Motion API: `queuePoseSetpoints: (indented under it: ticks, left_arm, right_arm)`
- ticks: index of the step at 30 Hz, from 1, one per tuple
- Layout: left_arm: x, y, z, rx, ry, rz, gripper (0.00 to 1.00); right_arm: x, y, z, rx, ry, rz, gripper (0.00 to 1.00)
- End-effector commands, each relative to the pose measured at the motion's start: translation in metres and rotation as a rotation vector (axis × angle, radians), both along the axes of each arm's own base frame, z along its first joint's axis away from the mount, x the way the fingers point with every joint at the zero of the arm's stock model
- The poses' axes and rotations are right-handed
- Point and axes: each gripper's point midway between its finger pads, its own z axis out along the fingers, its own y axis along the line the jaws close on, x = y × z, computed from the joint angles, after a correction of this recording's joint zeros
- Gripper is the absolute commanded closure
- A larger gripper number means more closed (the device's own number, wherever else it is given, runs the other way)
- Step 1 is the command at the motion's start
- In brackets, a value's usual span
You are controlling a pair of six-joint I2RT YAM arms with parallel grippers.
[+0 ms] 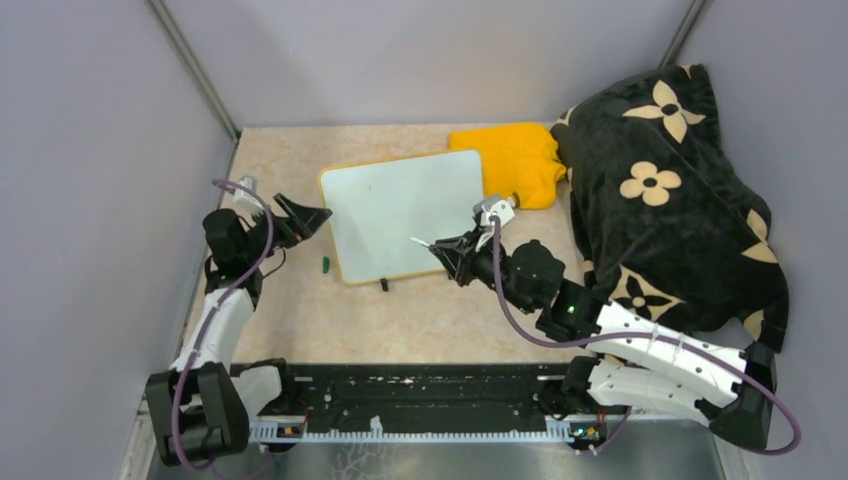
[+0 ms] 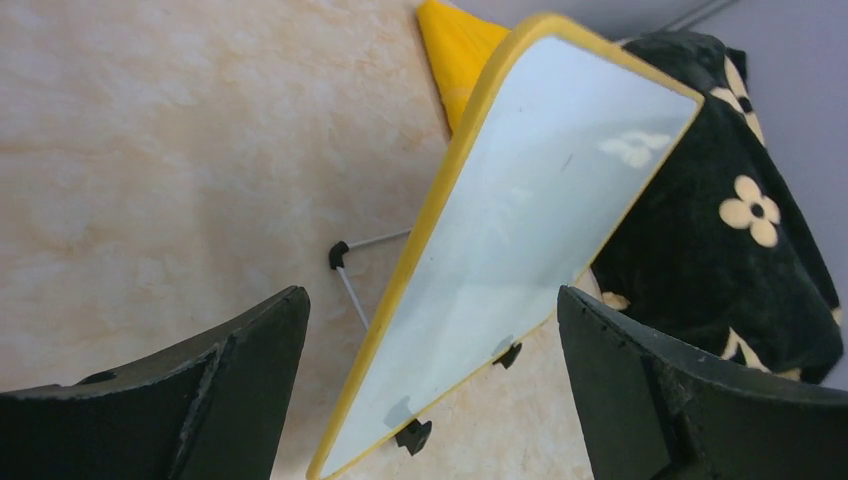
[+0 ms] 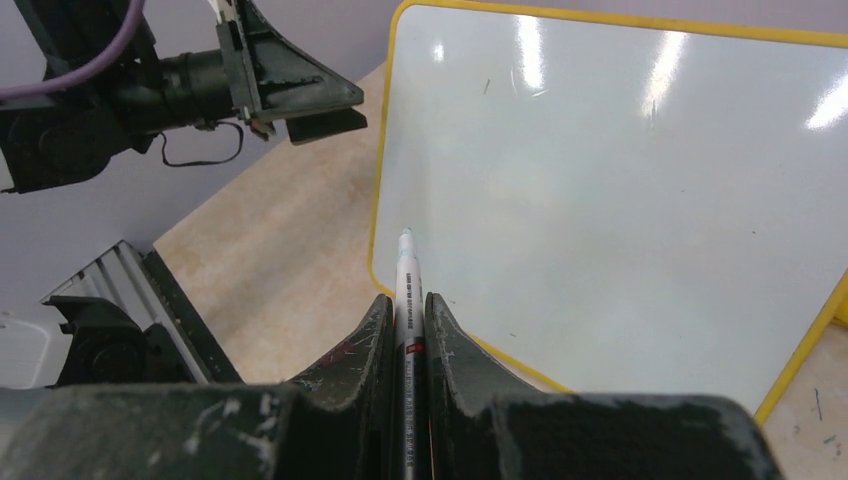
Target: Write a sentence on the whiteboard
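My left gripper is open with the whiteboard's yellow side rim (image 2: 401, 280) slanting across its fingers, so it should move back and put its fingers on both sides of the side rim lower down (image 1: 337, 246) before I write.
The whiteboard (image 1: 400, 210) is propped at a tilt on the beige table, and its yellow rim and glossy face show no writing. No green words are visible in any view. My right gripper (image 1: 445, 250) is shut on a white marker (image 1: 422, 242), whose tip points over the board's near edge. In the right wrist view the marker (image 3: 406, 270) sits between the closed jaws of my right gripper (image 3: 407, 305), above the whiteboard (image 3: 620, 190). My left gripper (image 1: 310, 218) is open and empty beside the board's left edge. In the left wrist view my left gripper (image 2: 430, 295) frames the whiteboard (image 2: 530, 220).
A green marker cap (image 1: 325, 264) lies on the table left of the board's near corner. A folded yellow cloth (image 1: 515, 160) lies at the board's far right. A black flowered blanket (image 1: 670, 190) fills the right side. Grey walls close in the table.
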Motion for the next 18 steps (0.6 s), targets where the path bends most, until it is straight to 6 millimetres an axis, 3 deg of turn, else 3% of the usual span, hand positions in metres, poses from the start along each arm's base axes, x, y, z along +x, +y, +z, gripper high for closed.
queuePoseSetpoints:
  ticks: [1, 5, 9, 15, 18]
  left_arm:
    - [0.007, 0.030, 0.031, 0.084, 0.018, 0.185, 0.01]
    - [0.005, 0.062, 0.030, 0.117, 0.194, 0.449, 0.05]
    - [-0.005, 0.084, 0.025, 0.177, 0.356, 0.648, 0.02]
    - [-0.022, 0.087, 0.023, 0.086, 0.396, 0.740, 0.01]
    - [-0.027, 0.093, 0.020, 0.126, 0.392, 0.794, 0.01]
  right_arm:
    - [-0.006, -0.003, 0.022, 0.057, -0.064, 0.022, 1.00]
    - [-0.008, -0.004, 0.026, 0.070, -0.074, 0.034, 1.00]
    - [-0.012, -0.008, 0.030, 0.093, -0.082, 0.038, 1.00]
    - [-0.017, -0.007, 0.030, 0.111, -0.075, 0.060, 1.00]
    - [-0.017, -0.012, 0.031, 0.122, -0.078, 0.050, 1.00]
